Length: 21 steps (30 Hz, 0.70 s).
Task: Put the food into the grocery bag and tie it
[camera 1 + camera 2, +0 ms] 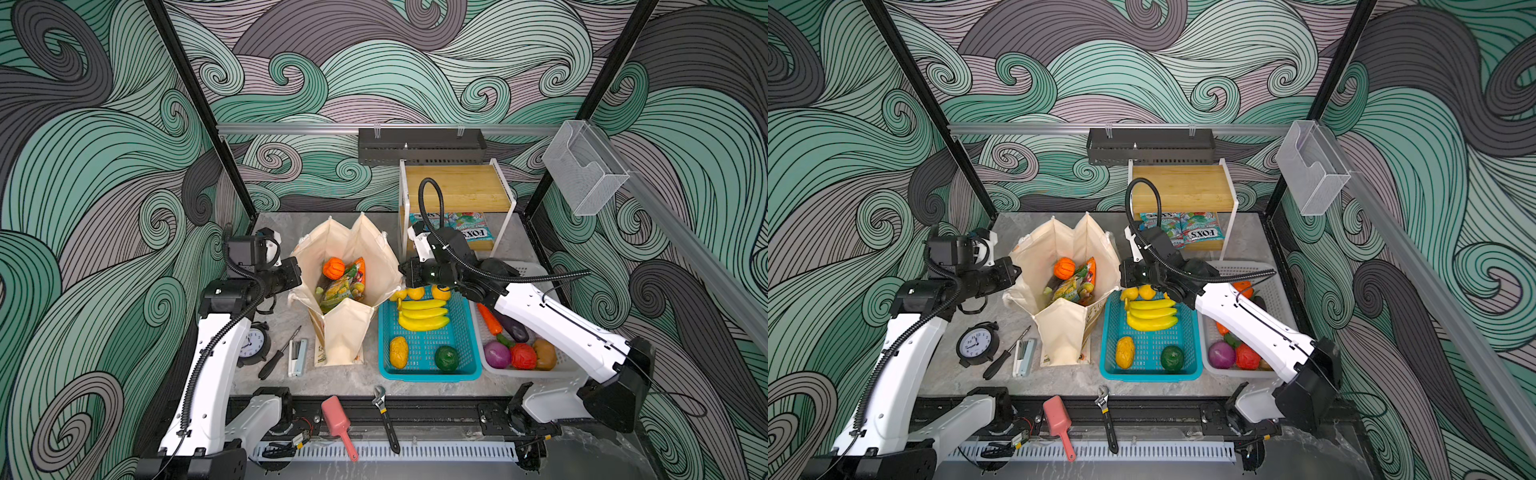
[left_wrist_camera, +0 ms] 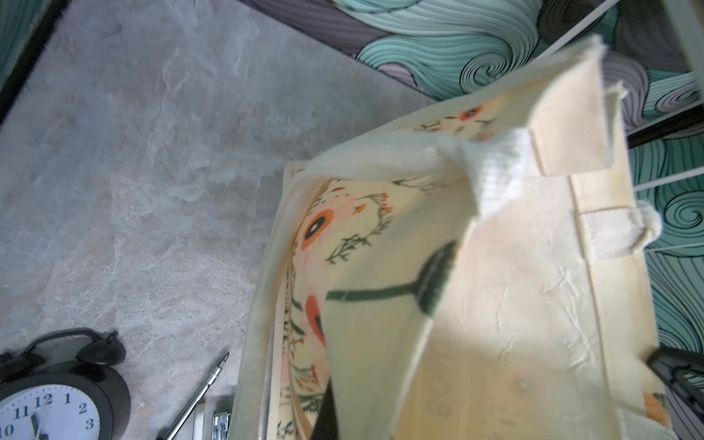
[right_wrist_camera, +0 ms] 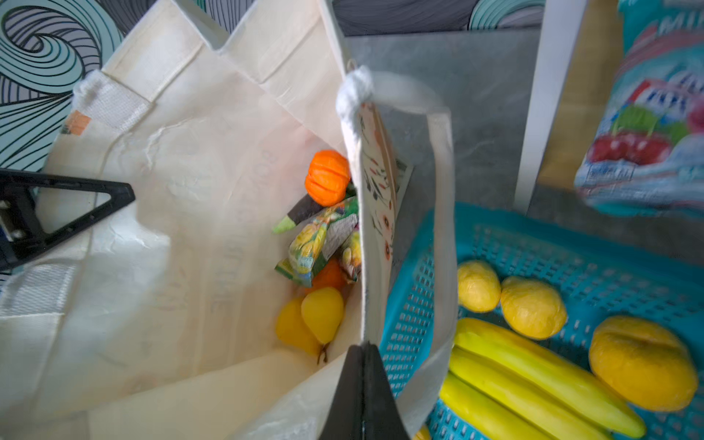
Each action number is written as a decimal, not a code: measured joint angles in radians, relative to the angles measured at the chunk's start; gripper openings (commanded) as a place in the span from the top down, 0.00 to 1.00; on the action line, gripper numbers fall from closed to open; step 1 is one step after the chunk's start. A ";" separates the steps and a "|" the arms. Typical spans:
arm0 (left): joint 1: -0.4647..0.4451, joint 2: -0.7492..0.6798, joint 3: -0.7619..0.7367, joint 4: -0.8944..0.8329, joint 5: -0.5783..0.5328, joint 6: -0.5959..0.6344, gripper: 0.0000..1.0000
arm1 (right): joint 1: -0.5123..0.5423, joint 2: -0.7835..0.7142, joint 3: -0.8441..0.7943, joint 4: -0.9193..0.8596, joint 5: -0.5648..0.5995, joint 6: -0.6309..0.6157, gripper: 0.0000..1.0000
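The bag's drooping handle loop hangs outside while my left gripper holds the bag's rim [image 2: 424, 326], so I should open that gripper, move back and pull out the handle loop [image 2: 265, 293] before tying.
The grocery bag [image 1: 347, 332] [image 1: 1064, 328] stands open in the middle of the table, cream canvas with a floral print. The food lies inside it: a small ribbed pumpkin [image 1: 333, 268] [image 3: 327, 177], an orange-red candy packet [image 1: 360, 270], a green candy packet [image 3: 316, 244] and a yellow pear [image 3: 322, 314]. My left gripper [image 1: 297, 272] [image 1: 1016, 270] is shut on the bag's left rim; in the left wrist view the bag [image 2: 495, 304] covers most of it. My right gripper [image 1: 402, 272] [image 3: 365, 354] is shut on the bag's right rim [image 3: 371, 228].
A teal basket [image 1: 428, 376] with bananas and lemons touches the bag's right side. Beside the teal one is a white basket [image 1: 536, 373] of vegetables. Left of the bag lie an alarm clock [image 1: 253, 345], screwdriver [image 1: 278, 353] and stapler [image 1: 298, 357]. A wooden shelf [image 1: 457, 183] stands behind.
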 measured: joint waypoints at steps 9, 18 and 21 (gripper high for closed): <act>0.000 0.010 0.074 -0.019 -0.003 -0.035 1.00 | 0.002 0.002 0.087 -0.041 0.012 -0.042 1.00; 0.000 0.055 -0.077 0.021 -0.002 -0.036 0.98 | -0.002 0.032 0.084 -0.062 0.036 -0.065 1.00; 0.000 0.055 -0.080 0.042 0.000 -0.036 0.86 | -0.002 0.067 0.083 -0.050 0.032 -0.066 1.00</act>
